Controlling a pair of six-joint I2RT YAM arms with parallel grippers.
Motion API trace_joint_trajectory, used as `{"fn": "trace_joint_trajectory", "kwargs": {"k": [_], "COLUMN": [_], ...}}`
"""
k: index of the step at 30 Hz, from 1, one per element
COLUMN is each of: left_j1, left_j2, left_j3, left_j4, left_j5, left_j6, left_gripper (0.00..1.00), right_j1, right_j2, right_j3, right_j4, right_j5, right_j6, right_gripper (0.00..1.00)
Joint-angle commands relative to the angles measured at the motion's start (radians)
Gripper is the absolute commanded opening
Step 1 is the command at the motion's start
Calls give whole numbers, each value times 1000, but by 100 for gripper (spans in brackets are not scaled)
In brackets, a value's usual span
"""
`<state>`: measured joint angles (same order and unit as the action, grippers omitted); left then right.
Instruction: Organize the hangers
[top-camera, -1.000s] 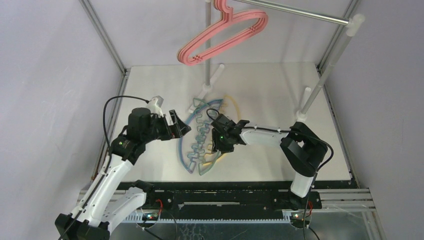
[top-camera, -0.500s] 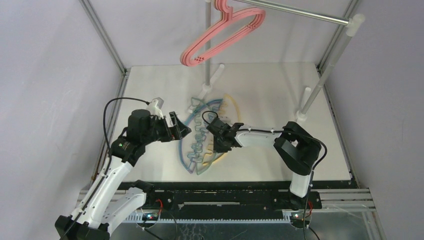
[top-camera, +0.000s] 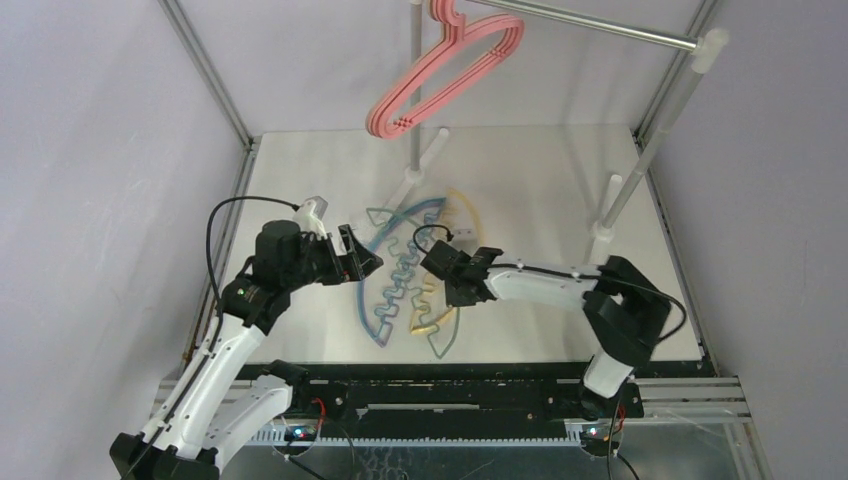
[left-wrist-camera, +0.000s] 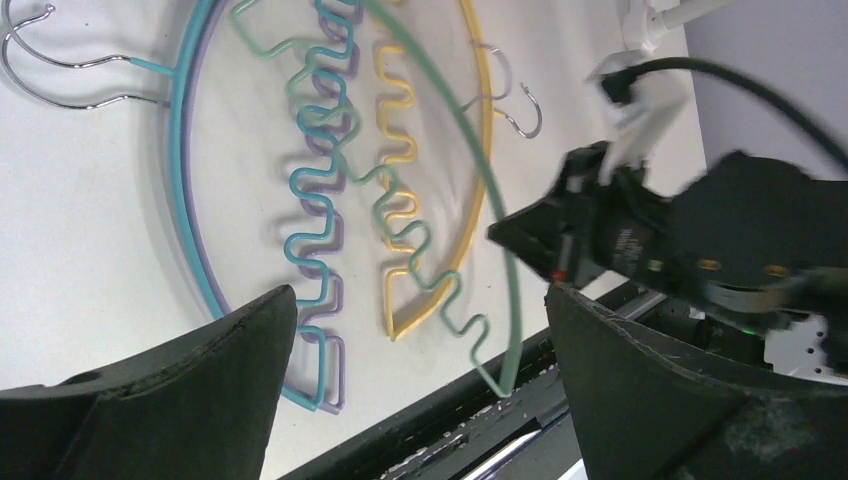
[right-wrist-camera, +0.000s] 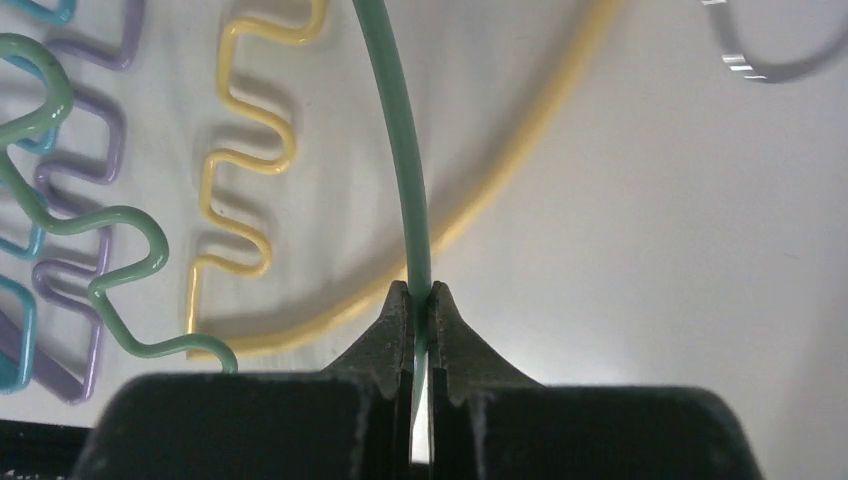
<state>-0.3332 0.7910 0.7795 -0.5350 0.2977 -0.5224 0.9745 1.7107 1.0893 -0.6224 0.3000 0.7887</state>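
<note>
The green hanger (top-camera: 457, 327) is almost flat in my right gripper, so my left gripper should hold its wavy bar (top-camera: 393, 247) steady while my right gripper turns around the arc.
Several wavy-bar hangers lie overlapping on the white table. My right gripper (right-wrist-camera: 419, 292) (top-camera: 455, 288) is shut on the arc of the green hanger (right-wrist-camera: 400, 130) (left-wrist-camera: 483, 170), whose near end is tilted up off the table. The yellow hanger (right-wrist-camera: 510, 180) (left-wrist-camera: 398, 300), blue hanger (left-wrist-camera: 185, 180) (top-camera: 362, 300) and purple hanger (right-wrist-camera: 90, 300) lie flat beneath and to the left of it. To the left of the pile my left gripper (left-wrist-camera: 420, 300) (top-camera: 368, 262) hovers wide open and empty. Several pink hangers (top-camera: 445, 75) hang from the rail.
The grey metal rail (top-camera: 600, 30) spans the back on white poles (top-camera: 640, 160), with one pole (top-camera: 415, 100) just behind the pile. Metal hanger hooks (left-wrist-camera: 60, 75) lie on the table. A black front edge (top-camera: 450, 372) borders the table.
My right gripper has shut on the green hanger's arc and moved slightly to the right, dragging that hanger. The pink hangers have swung a little. The left arm has stayed put.
</note>
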Motion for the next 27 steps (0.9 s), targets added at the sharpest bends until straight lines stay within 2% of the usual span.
{"fn": "trace_joint_trajectory", "kwargs": {"k": [1, 8, 13, 17, 21, 27], "left_j1": [-1, 0, -1, 0, -19, -176], "left_j2": [-21, -36, -32, -20, 14, 89], "left_j3": [0, 8, 13, 30, 41, 84], "left_j4": [40, 34, 32, 50, 135, 327], "left_j5": [21, 22, 26, 34, 55, 7], "left_j6": [5, 5, 6, 5, -44, -134], "left_gripper": [98, 98, 98, 98, 98, 98], "right_j1": [19, 16, -68, -148, -138, -76], "right_j2": [-192, -382, -478, -556, -576, -517], "right_j3": [15, 26, 73, 69, 71, 117], "right_j4": [-142, -382, -541, -491, -428, -393], "right_j5": [217, 506, 633, 614, 546, 501], "right_j6": [-13, -13, 2, -75, -128, -101], "right_gripper": [0, 0, 0, 0, 0, 0]}}
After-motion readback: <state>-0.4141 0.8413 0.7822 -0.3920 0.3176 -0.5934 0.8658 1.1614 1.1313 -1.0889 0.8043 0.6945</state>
